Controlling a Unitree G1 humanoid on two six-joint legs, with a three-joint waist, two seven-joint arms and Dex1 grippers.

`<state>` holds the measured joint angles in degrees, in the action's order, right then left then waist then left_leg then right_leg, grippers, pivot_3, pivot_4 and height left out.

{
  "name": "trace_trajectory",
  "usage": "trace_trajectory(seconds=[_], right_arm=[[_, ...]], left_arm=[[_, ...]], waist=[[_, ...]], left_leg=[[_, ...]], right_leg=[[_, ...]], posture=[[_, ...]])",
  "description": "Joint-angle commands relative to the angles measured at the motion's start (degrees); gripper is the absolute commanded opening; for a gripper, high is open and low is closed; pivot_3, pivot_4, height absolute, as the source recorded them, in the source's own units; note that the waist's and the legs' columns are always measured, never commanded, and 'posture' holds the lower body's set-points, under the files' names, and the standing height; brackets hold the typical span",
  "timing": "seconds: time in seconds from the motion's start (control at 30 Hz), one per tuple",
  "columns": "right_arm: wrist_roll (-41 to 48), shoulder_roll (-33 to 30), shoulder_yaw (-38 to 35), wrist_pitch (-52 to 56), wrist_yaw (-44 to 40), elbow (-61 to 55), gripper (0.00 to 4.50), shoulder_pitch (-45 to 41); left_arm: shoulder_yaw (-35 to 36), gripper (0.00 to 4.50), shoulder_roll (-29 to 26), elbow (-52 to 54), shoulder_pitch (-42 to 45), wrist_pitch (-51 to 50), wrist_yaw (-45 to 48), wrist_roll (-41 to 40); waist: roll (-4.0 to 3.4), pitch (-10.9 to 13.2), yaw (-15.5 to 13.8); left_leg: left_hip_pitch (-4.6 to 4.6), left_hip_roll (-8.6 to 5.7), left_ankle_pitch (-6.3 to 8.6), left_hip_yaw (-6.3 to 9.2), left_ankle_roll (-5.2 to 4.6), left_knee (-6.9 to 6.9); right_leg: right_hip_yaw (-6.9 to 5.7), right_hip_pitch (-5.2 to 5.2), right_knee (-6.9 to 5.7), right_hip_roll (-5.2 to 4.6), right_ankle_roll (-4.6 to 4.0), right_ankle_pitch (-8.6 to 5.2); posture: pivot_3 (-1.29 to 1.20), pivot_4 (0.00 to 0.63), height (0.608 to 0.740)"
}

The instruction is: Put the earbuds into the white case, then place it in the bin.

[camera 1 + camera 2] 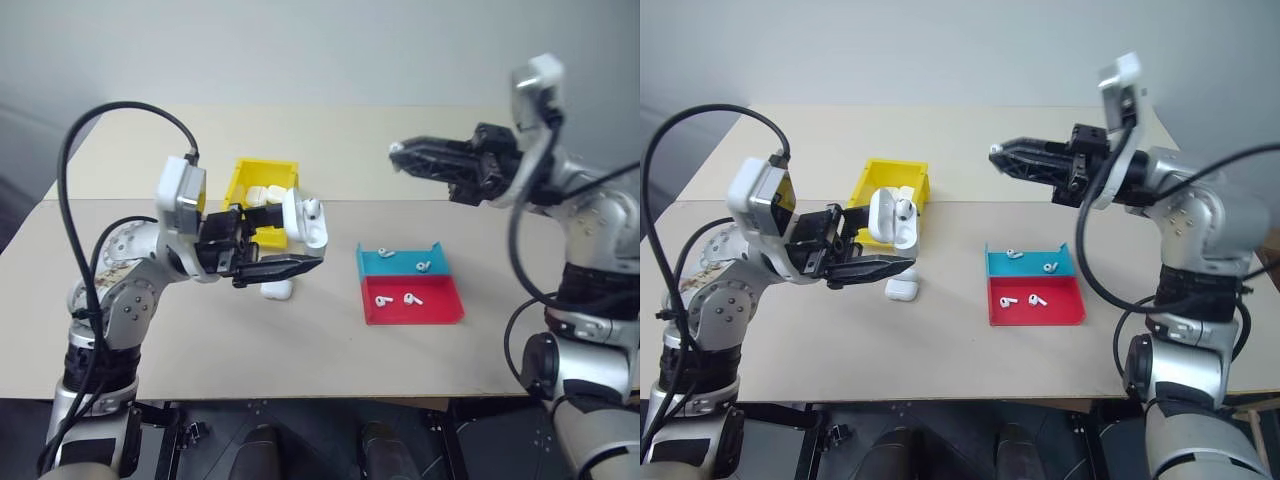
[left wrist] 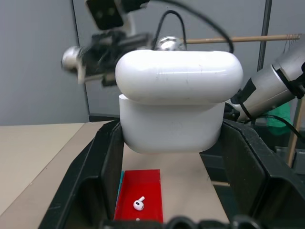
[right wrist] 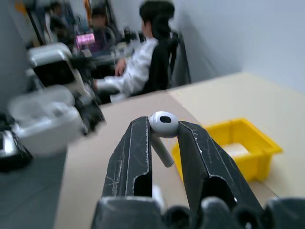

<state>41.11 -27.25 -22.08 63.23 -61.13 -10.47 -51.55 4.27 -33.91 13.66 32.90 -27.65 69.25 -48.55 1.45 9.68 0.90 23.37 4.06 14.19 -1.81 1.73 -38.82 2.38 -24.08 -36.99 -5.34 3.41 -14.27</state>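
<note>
The earbud's stem (image 3: 163,151) hangs free below the robot's right fingers, so the right gripper keeps bringing the earbud to the open white case's empty slot (image 1: 906,233) until it sits inside.
My left gripper (image 1: 298,243) is shut on the white case (image 1: 304,220), held above the table with its lid flipped open; the left wrist view shows the case (image 2: 177,102) between both fingers (image 2: 90,181). Raised at the right, my right gripper (image 1: 400,153) points left toward the case and is shut on one earbud (image 3: 163,125), pinched at the fingertips. More earbuds lie in the trays: two in the blue one (image 1: 386,253) and two in the red one (image 1: 381,299). Behind the held case stands the yellow bin (image 1: 240,180).
White cases lie inside the bin. Another shut white case (image 1: 277,290) rests on the table under my left gripper. The blue tray (image 1: 403,266) and red tray (image 1: 440,306) sit one behind the other at centre right. A seated person (image 3: 143,57) shows in the background.
</note>
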Motion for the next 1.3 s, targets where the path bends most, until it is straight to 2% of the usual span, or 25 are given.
trace_trajectory(seconds=[0.03,0.23,0.47,0.83,1.3], right_arm=[[12.91,3.37,-6.61,7.21,11.11,-10.33,0.63,2.00],[27.32,7.59,-5.90,7.09,26.51,-19.97,0.63,6.65],[36.03,7.31,-0.58,2.09,36.75,-22.69,0.63,9.66],[34.25,3.30,8.53,-4.91,38.52,-23.25,0.63,14.63],[35.21,-1.87,12.87,-9.28,38.32,-24.82,0.63,16.81]], left_arm=[[-0.83,2.76,0.87,-2.03,3.34,1.51,1.27,1.39],[-2.99,2.76,3.69,-6.14,7.28,2.33,3.07,3.38],[-3.44,2.76,5.63,-8.83,9.36,2.93,4.62,4.77],[-2.59,2.76,6.04,-8.23,9.19,2.72,5.19,5.17],[-2.17,2.76,6.30,-8.07,9.17,3.05,4.83,5.43]], waist=[[0.00,0.00,-0.09],[0.00,0.00,-0.01],[0.00,0.00,0.17],[0.00,0.00,0.13],[0.00,0.00,0.04]], left_leg=[[-0.01,0.00,0.00,0.01,0.00,0.00],[0.04,0.00,0.00,0.01,-0.01,0.04],[0.02,0.00,0.00,0.03,-0.01,0.03],[0.05,0.00,0.00,0.04,-0.02,0.02],[0.06,0.00,0.01,0.06,-0.03,0.03]], right_leg=[[-0.01,0.01,0.00,0.00,0.00,0.00],[0.00,-0.01,-0.01,0.00,0.00,0.00],[0.01,-0.01,0.05,0.01,0.00,0.00],[0.00,-0.02,0.12,0.01,0.00,0.00],[-0.01,-0.01,0.17,0.01,0.00,0.00]], posture=[[0.00,0.150,0.740],[0.00,0.150,0.740],[0.00,0.150,0.740],[0.00,0.150,0.740],[0.00,0.150,0.740]])
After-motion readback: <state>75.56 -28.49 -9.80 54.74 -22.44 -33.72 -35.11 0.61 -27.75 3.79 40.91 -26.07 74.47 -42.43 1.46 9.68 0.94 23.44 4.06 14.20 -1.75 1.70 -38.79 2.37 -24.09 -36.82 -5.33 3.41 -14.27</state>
